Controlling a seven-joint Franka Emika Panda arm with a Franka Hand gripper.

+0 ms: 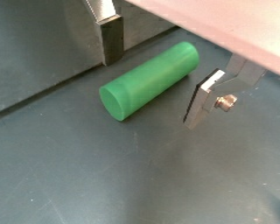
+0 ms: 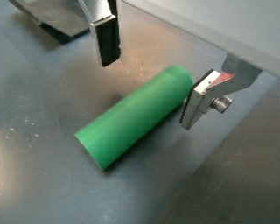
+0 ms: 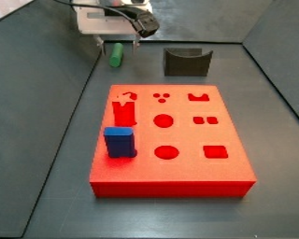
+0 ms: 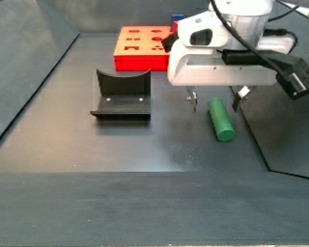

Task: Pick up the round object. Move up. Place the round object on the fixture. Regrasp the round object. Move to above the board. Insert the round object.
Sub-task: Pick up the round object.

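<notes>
The round object (image 3: 116, 55) will stay cradled on its side when I lower it onto the fixture, because the fixture's top (image 3: 187, 55) sinks between raised sides.
The round object, a green peg (image 1: 150, 80) (image 2: 136, 114), lies flat on the dark floor, close to a side wall. In both wrist views my gripper (image 1: 154, 74) (image 2: 154, 74) is open, with one finger on each side of the peg and a gap to each. Nothing is gripped. In both side views the gripper (image 4: 215, 97) (image 3: 115, 37) hangs low over one end of the peg (image 4: 220, 121) (image 3: 115, 56). The fixture (image 3: 186, 62) (image 4: 121, 96) stands apart from the peg on the floor. The red board (image 3: 171, 140) (image 4: 144, 48) lies further off.
A blue square block (image 3: 119, 142) and a red peg (image 3: 122, 114) stand in the board's holes. A dark grey wall (image 1: 224, 26) runs just beside the peg and one finger (image 1: 206, 101). Sloping grey walls enclose the floor.
</notes>
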